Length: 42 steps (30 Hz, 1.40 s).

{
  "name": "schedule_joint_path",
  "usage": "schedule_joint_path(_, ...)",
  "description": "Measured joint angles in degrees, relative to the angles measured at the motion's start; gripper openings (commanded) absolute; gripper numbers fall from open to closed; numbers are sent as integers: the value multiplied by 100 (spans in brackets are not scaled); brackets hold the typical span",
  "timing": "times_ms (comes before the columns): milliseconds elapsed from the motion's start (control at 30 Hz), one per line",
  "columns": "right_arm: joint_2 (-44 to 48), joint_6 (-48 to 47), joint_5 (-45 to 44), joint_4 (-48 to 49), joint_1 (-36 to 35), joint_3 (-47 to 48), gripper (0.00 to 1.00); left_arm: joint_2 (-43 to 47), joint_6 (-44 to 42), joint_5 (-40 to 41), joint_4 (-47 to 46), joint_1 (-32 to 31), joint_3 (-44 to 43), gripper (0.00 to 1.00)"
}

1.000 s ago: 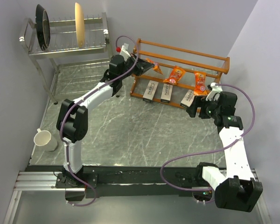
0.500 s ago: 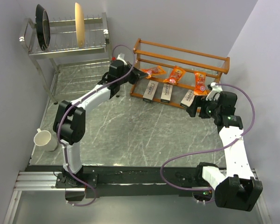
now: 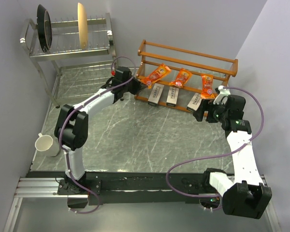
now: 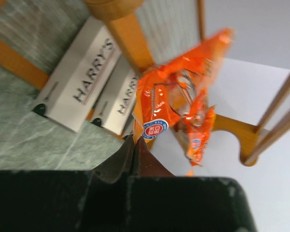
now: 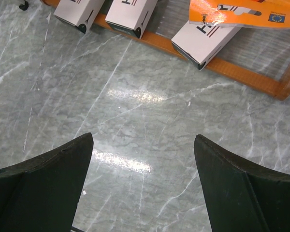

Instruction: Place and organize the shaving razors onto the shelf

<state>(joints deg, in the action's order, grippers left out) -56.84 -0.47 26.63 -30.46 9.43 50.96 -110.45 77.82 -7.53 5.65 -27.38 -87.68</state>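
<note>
I should push the orange pack back inward over the upper rail, because the orange pack's near corner (image 3: 145, 82) in my left gripper sticks out at the end of the shelf.
The orange-brown wooden shelf (image 3: 186, 61) stands at the back. Three pale-grey HARRY'S boxes (image 3: 155, 94) (image 3: 172, 96) (image 3: 195, 102) lean on its low rail. Three orange packs (image 3: 157, 73) (image 3: 182, 77) (image 3: 207, 84) lie on the rail above. My left gripper (image 3: 141, 85) is at the shelf's left end, shut on the near corner of the leftmost orange pack (image 4: 157, 104); its tips (image 4: 134, 141) pinch the pack's edge. Two boxes (image 4: 84, 82) (image 4: 117, 102) show behind. My right gripper (image 3: 203, 110) (image 5: 144, 145) is open and empty over the table, just in front of the rightmost box (image 5: 205, 36).
A steel wire dish rack (image 3: 70, 43) with a dark pan and a pale plate stands at the back left. A white cup (image 3: 44, 143) sits at the left edge. The grey marble table (image 3: 145, 135) lies between the arms.
My left gripper has drawn back down and left from the shelf's upper rail, still pinching the leftmost orange pack, which now shows in full, tilted on the rail. The right arm has not moved.
</note>
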Motion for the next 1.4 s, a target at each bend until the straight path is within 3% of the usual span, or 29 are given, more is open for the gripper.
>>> schedule_joint_path(467, -131, -2, -17, 0, 39, 4, 93, -374, 717, -162, -273, -186, -619, 1)
schedule_joint_path(967, -227, -4, -26, 0, 72, 48, 93, -643, 413, 448, 157, -131, -1357, 1)
schedule_joint_path(1267, -234, -4, -24, 2, 72, 48, 93, -654, 341, 581, 195, -98, -1285, 1)
schedule_joint_path(1300, -234, -4, -24, 4, 72, 48, 93, -654, 341, 566, 177, -103, -1246, 1)
schedule_joint_path(1333, -234, -4, -24, 2, 72, 48, 93, -654, 341, 540, 122, -111, -1180, 12)
schedule_joint_path(1400, -234, -4, -24, 4, 74, 48, 93, -667, 323, 452, 50, -129, -1069, 24)
